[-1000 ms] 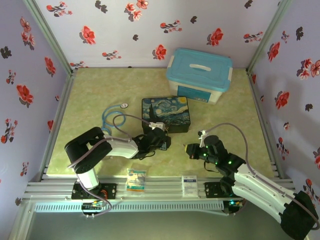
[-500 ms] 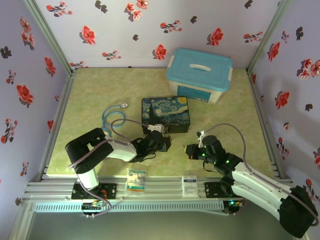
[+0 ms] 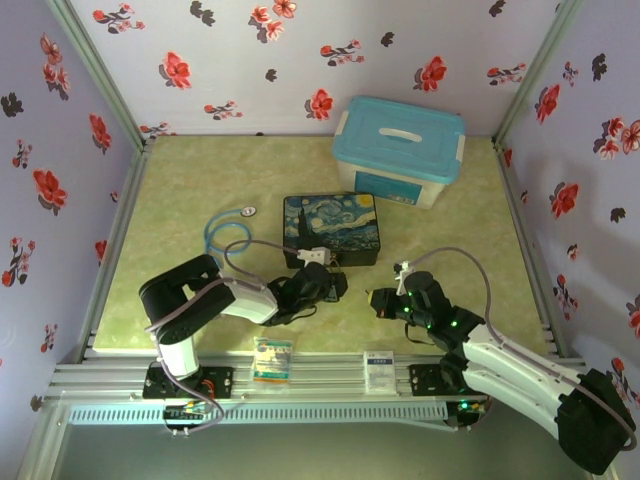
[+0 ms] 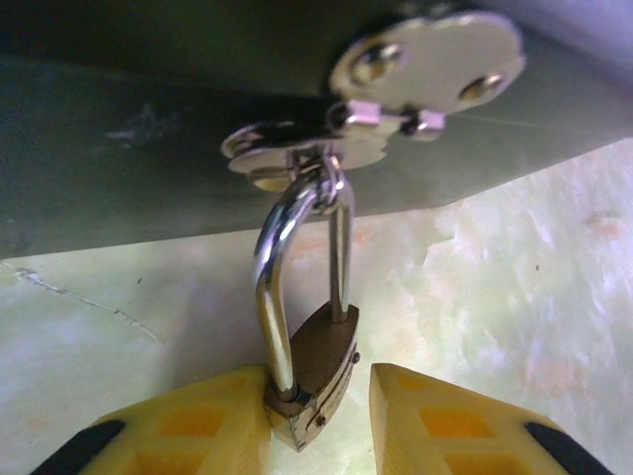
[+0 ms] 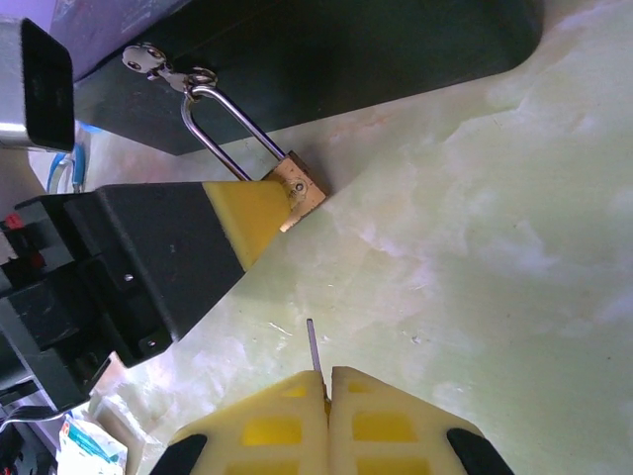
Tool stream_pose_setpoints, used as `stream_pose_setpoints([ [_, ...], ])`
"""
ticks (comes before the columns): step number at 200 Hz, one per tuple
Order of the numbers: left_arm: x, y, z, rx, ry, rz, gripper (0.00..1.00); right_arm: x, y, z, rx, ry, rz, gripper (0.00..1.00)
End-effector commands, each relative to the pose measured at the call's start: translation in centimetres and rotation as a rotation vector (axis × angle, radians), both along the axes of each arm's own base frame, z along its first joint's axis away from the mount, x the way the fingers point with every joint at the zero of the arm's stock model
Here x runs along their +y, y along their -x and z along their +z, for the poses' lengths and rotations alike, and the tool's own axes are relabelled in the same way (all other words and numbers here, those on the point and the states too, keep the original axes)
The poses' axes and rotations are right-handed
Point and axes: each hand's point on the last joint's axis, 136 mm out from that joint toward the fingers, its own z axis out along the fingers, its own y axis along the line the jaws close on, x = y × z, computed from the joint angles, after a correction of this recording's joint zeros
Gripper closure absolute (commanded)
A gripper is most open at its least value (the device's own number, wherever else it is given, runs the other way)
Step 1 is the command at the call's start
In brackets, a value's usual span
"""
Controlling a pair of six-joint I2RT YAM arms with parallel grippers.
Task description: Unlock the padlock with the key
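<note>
The padlock body (image 4: 315,368) leans loosely against one finger of my left gripper. My left gripper should turn and grip the padlock body's broad sides (image 4: 336,390) squarely before the key comes in.
The small brass padlock (image 4: 315,381) hangs by its silver shackle (image 4: 277,257) from the hasp (image 4: 297,148) of the dark starry-night box (image 3: 330,228). My left gripper (image 4: 318,396) is open around the padlock body: the left finger (image 4: 198,426) touches it and the right finger (image 4: 445,416) stands a little apart. In the right wrist view the padlock (image 5: 300,188) sits behind the tip of that right finger (image 5: 247,213). My right gripper (image 5: 327,378) is shut on the key (image 5: 313,346), whose thin blade points toward the padlock from a short way off.
A blue-tubed stethoscope (image 3: 228,232) lies left of the box. A white bin with a blue lid (image 3: 400,148) stands at the back right. Two small packets (image 3: 272,360) (image 3: 379,368) rest on the front rail. Flowered walls enclose the green mat (image 3: 190,190).
The left arm has shifted slightly to the right at the padlock. The right gripper with the key has edged a little left, toward the padlock.
</note>
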Motion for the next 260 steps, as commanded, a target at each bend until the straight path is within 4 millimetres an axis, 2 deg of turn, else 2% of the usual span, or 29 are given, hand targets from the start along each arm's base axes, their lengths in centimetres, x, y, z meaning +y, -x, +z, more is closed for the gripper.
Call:
stream_pose_setpoints([
  [1,0.8,-0.1,-2.3,0.002,-0.068,0.041,0.61,-0.2,-0.2,-0.1,-0.009,-0.015,-0.023,1.0],
  [36,1.0,-0.2,-3.5,-0.005,-0.11,0.064,0.61,-0.2,-0.2,0.0,-0.01,-0.016,-0.023,1.0],
  [74,2.8,-0.4,-4.2,-0.023,-0.245,0.128,0.63,-0.4,-0.1,-0.4,-0.007,-0.007,-0.025,1.0],
  [106,2.3,-0.4,-5.0,-0.026,-0.274,0.123,0.63,-0.5,-0.2,-0.4,-0.008,-0.008,-0.031,1.0],
  [124,2.2,-0.4,-5.2,-0.018,-0.274,0.123,0.71,-0.5,-0.2,-0.5,-0.005,-0.011,-0.037,1.0],
  [163,1.4,-0.1,-3.1,-0.019,-0.186,0.109,0.88,-0.3,-0.1,-0.7,0.017,-0.032,-0.044,1.0],
  [181,1.0,0.2,-2.1,-0.002,-0.124,0.108,0.9,0.2,0.0,-0.6,0.039,-0.054,-0.032,1.0],
  [203,0.2,0.6,-0.6,0.03,-0.015,0.099,0.92,1.8,0.2,0.2,0.091,-0.178,0.025,1.0],
  [235,-0.9,1.0,1.4,0.07,0.155,0.087,0.96,2.4,-0.1,1.3,0.2,-0.386,0.094,1.0],
  [260,-1.1,1.1,3.0,0.067,0.24,0.088,1.0,2.5,-0.2,1.5,0.244,-0.425,0.133,1.0],
])
